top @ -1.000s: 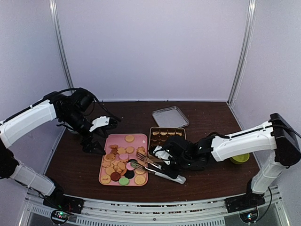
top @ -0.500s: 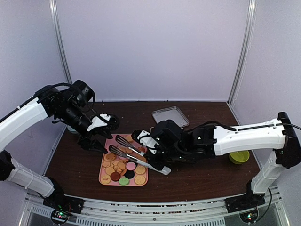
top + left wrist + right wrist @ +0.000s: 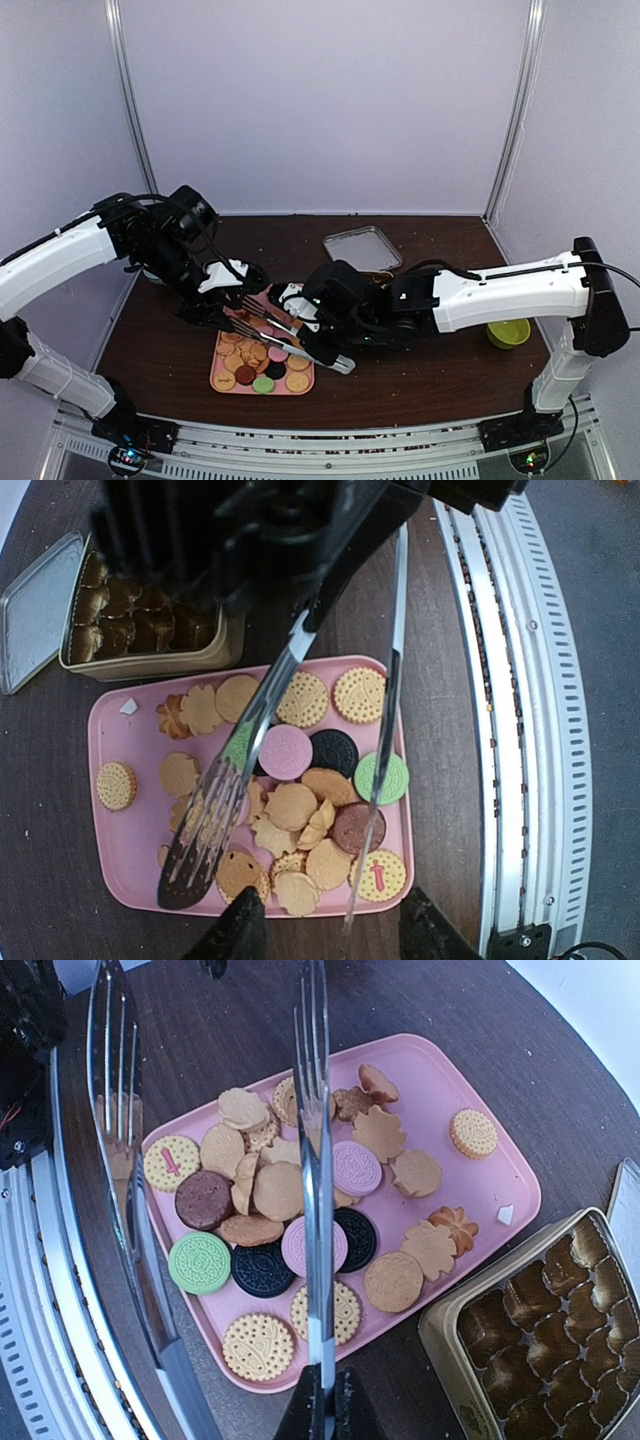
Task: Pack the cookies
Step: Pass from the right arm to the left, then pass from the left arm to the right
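Observation:
Just one arm of the spread tongs (image 3: 319,1300) is in my right gripper, so my left gripper should hold the tong ends (image 3: 190,873) while my right gripper grips both arms.
The cookies (image 3: 258,365) (image 3: 300,805) (image 3: 280,1190) lie piled on a pink tray (image 3: 213,385) (image 3: 130,830) (image 3: 440,1075): tan rounds, pink, black, green and flower shapes. My right gripper (image 3: 312,322) (image 3: 322,1410) is shut on one arm of metal tongs (image 3: 280,340) (image 3: 270,695) (image 3: 315,1160), holding them above the tray. My left gripper (image 3: 222,305) (image 3: 332,935) hovers at the tray's left edge, jaws apart. The tip of one tong arm lies between its fingers without touching them. The slotted tong end is outside the jaws.
A gold tin (image 3: 150,663) (image 3: 437,1332) with brown paper cups stands right of the tray, largely hidden by my right arm in the top view. Its silver lid (image 3: 362,248) (image 3: 35,610) lies behind. A green bowl (image 3: 508,333) sits far right.
My right arm has carried the tongs left from beside the tin to over the tray. The left gripper has moved in toward the tong tips and its jaws have narrowed.

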